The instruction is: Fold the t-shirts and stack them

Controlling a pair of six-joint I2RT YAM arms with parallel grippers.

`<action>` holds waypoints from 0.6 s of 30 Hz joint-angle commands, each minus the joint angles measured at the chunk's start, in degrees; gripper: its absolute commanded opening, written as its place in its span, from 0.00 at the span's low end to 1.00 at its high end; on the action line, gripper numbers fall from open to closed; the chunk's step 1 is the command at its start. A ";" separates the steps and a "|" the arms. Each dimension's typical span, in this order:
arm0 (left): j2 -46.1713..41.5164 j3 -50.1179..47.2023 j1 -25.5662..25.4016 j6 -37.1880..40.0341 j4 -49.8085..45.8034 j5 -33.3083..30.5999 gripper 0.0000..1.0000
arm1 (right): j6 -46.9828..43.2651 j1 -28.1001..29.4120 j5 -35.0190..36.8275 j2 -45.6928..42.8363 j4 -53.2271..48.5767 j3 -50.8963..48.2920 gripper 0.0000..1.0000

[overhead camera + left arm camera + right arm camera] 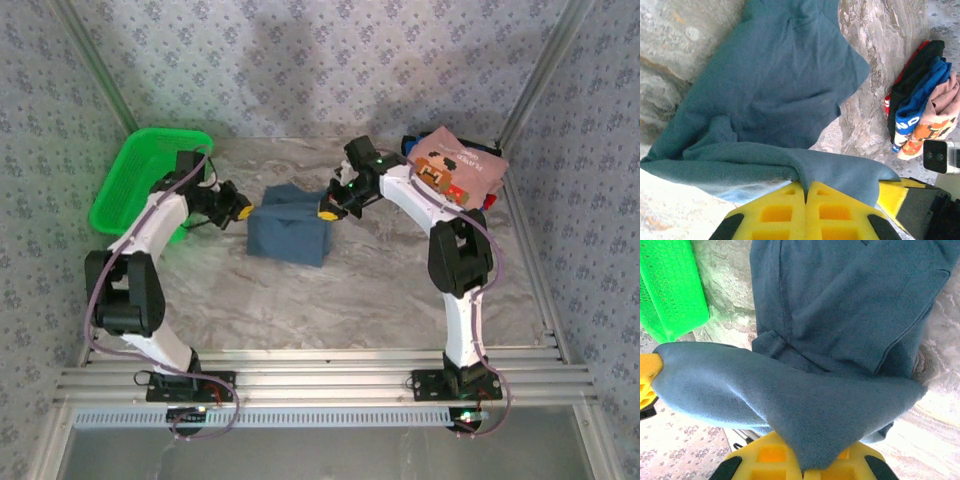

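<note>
The teal-blue t-shirt's lifted edge (pixel 287 211) reaches across its lower layer, so the robot's right gripper goes on carrying that edge toward the t-shirt's far end (pixel 293 191) until it lies flat.
The plain teal-blue t-shirt (pixel 290 232) lies partly folded in the middle of the table, its near edge lifted. My left gripper (pixel 242 210) is shut on that edge at the shirt's left corner, where cloth is pinched between the yellow pads (pixel 780 210). My right gripper (pixel 328 208) is shut on the right corner, and the blue cloth (pixel 805 410) drapes over its yellow fingers (pixel 760 455). A stack of folded t-shirts, pink with red-brown print on top (pixel 458 165) and dark blue ones below (pixel 917 107), sits at the back right.
A green mesh basket (pixel 145 175) stands at the back left, just behind my left arm. Patterned walls and metal frame rails (pixel 320 375) enclose the marble tabletop (pixel 330 300). Open surface lies in front of the teal shirt.
</note>
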 commanded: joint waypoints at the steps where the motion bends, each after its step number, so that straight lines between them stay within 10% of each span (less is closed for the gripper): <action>1: 3.24 3.96 0.37 1.53 0.75 1.18 0.00 | 0.22 -1.58 -1.48 2.77 -0.03 2.57 0.00; 9: 13.06 13.59 0.00 1.99 0.66 2.44 0.00 | 2.07 -4.78 -2.76 7.39 2.24 4.97 0.00; 18: 26.07 26.90 -1.06 -4.50 10.83 6.60 0.48 | 16.35 -12.54 -9.69 14.42 25.60 5.37 0.44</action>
